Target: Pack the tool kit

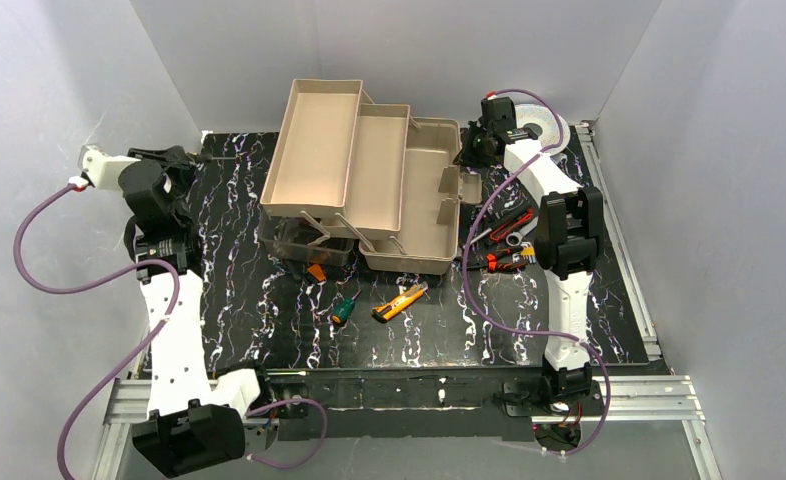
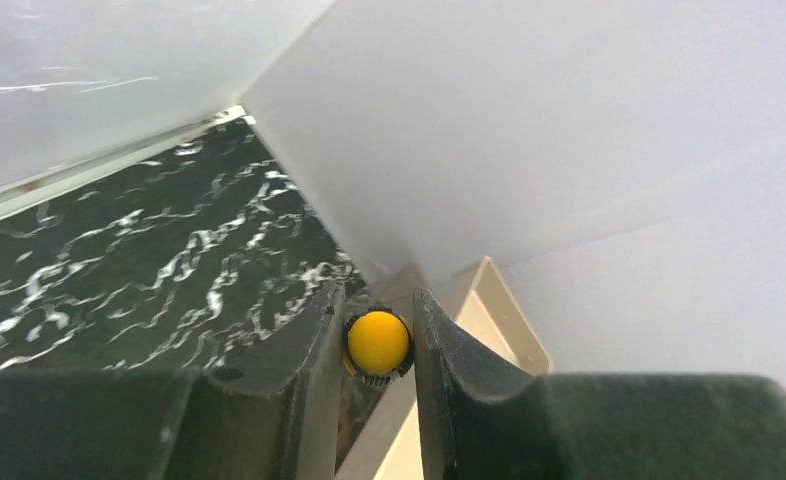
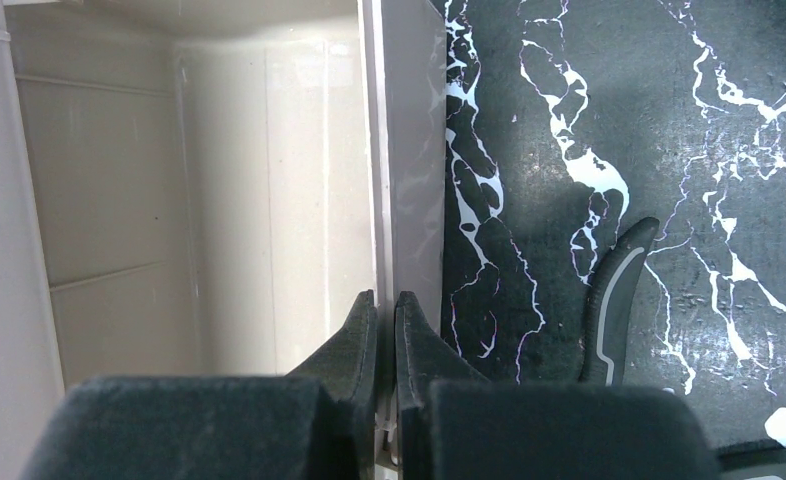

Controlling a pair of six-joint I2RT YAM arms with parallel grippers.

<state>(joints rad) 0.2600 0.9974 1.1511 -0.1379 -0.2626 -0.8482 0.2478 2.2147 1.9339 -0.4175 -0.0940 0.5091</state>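
The screwdriver's shaft (image 1: 225,158) points toward the empty top tray (image 1: 314,150), so the robot's left gripper should continue carrying the screwdriver across until its handle is above the top tray, and then let go.
The beige toolbox (image 1: 424,205) stands open mid-table with its trays (image 1: 319,140) folded out to the left. My left gripper (image 1: 191,160) hovers at the far left, shut on a screwdriver. In the left wrist view the screwdriver's round yellow handle end (image 2: 378,341) is pinched between the fingers, and a tray corner (image 2: 499,305) lies just beyond. My right gripper (image 1: 474,150) is shut on the toolbox's right wall (image 3: 409,150), one finger inside and one outside. A green screwdriver (image 1: 343,310), a yellow knife (image 1: 400,301) and pliers (image 1: 509,228) lie on the mat.
A round silver spool (image 1: 547,128) sits at the back right behind the right arm. More red and black tools (image 1: 507,261) lie under the right arm. A black handle with a grey stripe (image 3: 614,300) rests beside the box wall. White walls enclose the black marbled mat (image 1: 239,300).
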